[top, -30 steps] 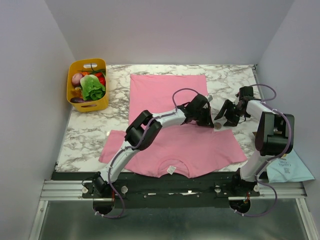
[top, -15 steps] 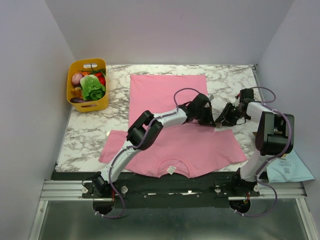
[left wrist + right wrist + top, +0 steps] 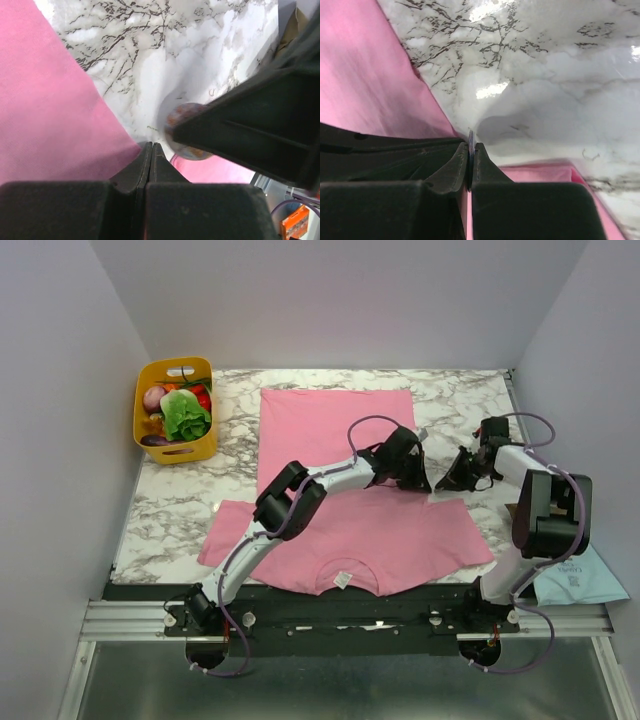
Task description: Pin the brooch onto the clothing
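I should use my right gripper to put the brooch down pin side up on the pink clothing (image 3: 366, 508) and grip the brooch's edge again, because the brooch's patterned front (image 3: 181, 114) faces my left gripper.
The pink clothing (image 3: 340, 430) lies flat on the marble table, its neckline towards the arms. My left gripper (image 3: 424, 483) is shut, its tip (image 3: 151, 146) at the shirt's edge by the right armpit, with nothing visible between the jaws. My right gripper (image 3: 446, 483) faces it closely from the right and is shut on the brooch (image 3: 470, 136), a thin disc held edge-on between the jaws. From the left wrist, the brooch (image 3: 179, 113) shows as a round disc partly behind the right gripper's finger (image 3: 250, 130). In the top view the brooch is hidden.
A yellow basket (image 3: 176, 410) of toy vegetables stands at the back left of the table. A pale blue bag (image 3: 575, 576) lies beside the right arm's base. Bare marble (image 3: 470, 410) shows to the right of the shirt.
The right gripper, open over the brooch a second ago, has closed on it and tilted down close to the left gripper. The left arm has barely moved.
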You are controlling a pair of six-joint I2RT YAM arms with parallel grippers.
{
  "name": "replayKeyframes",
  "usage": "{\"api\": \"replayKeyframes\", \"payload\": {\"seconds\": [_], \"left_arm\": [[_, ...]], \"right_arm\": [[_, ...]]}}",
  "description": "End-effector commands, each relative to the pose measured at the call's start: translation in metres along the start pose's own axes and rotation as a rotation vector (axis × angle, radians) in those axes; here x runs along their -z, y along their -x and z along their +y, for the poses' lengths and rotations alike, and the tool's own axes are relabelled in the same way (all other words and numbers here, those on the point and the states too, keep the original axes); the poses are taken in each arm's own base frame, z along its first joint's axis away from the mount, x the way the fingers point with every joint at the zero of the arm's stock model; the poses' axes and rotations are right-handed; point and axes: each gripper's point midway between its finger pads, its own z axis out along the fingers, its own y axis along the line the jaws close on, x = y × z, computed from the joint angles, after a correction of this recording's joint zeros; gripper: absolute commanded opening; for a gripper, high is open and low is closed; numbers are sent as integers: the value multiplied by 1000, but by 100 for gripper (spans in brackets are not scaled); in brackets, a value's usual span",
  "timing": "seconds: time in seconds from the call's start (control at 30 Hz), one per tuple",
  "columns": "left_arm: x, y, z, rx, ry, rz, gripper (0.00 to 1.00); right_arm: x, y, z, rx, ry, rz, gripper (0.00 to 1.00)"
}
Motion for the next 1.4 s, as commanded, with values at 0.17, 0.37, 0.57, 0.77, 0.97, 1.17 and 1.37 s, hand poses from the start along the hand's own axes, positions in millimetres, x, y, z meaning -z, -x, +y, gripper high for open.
{"api": "replayKeyframes", "payload": {"seconds": [0.17,0.37,0.57,0.77,0.97,1.17,1.37], "left_arm": [[99,45,-84,-126,-206,-168,22],[176,57,-62,-147,-146,-270,52],[255,67,-1,-223,229,-393,77],[332,48,60,-130,522,-449,84],[395,22,111,48,580,-546,86],[428,7,127,92,631,-588,86],[444,3,127,101,640,-626,87]], "right_arm": [[71,30,34,107,22,-191,1],[93,21,66,257,15,-233,1],[72,-12,112,467,-46,-210,1],[40,-41,151,704,-268,-240,1],[4,-76,164,892,-571,-292,0],[-28,-109,162,985,-780,-295,1],[-34,-126,161,1006,-822,-304,20]]}}
